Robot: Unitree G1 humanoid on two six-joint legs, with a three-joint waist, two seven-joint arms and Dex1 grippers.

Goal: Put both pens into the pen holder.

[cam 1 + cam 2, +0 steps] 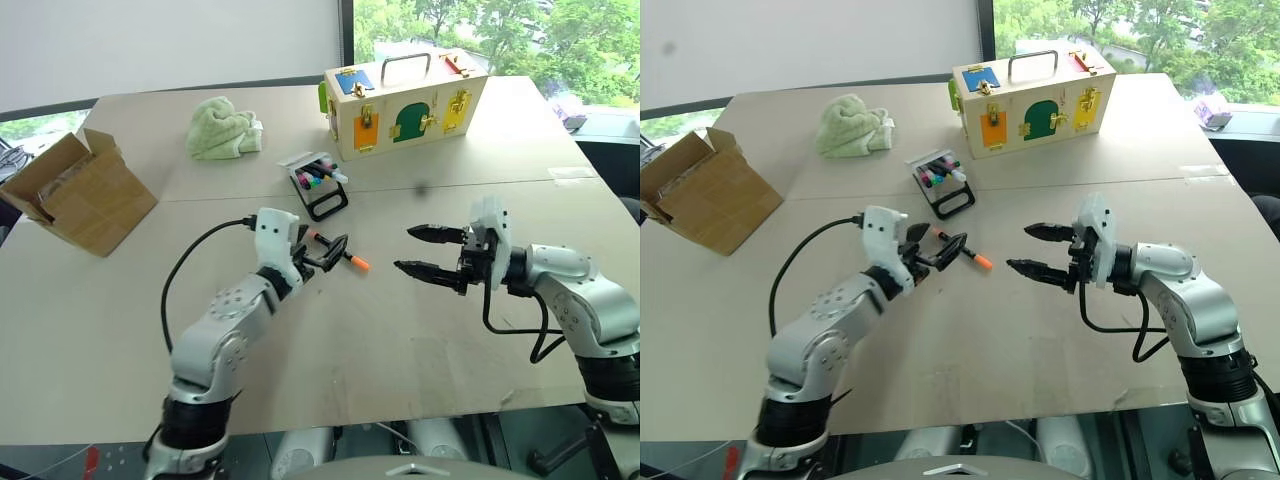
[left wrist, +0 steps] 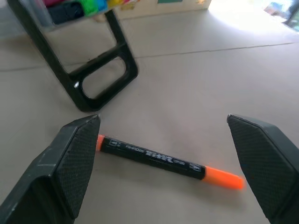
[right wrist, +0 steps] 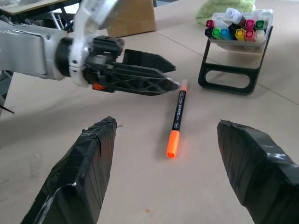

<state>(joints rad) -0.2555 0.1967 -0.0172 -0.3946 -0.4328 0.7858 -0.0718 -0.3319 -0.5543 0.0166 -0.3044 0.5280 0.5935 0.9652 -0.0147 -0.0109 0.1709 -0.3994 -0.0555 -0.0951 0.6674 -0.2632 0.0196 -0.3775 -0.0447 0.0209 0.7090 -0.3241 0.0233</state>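
Observation:
The pen (image 2: 155, 159) runs lengthwise from one finger of my left gripper to the other, so I should move back and grab the pen's orange cap (image 1: 357, 263) with my right gripper.
One pen (image 2: 154, 158), black-barrelled with orange ends, lies flat on the table. My left gripper (image 1: 335, 252) is open just over it, a finger on each side, not touching. My right gripper (image 1: 405, 249) is open and empty, a short way right of the pen and pointing toward it. The black pen holder (image 3: 225, 88) stands beyond the pen, packed with coloured markers. A pale-capped pen (image 3: 232, 15) rests on top of that bunch.
A wooden latch box (image 1: 405, 100) with coloured doors stands at the back. A green cloth (image 1: 225, 128) lies to its left. An open cardboard box (image 1: 80, 190) sits at the far left. A seam (image 1: 480, 183) runs across the tabletop.

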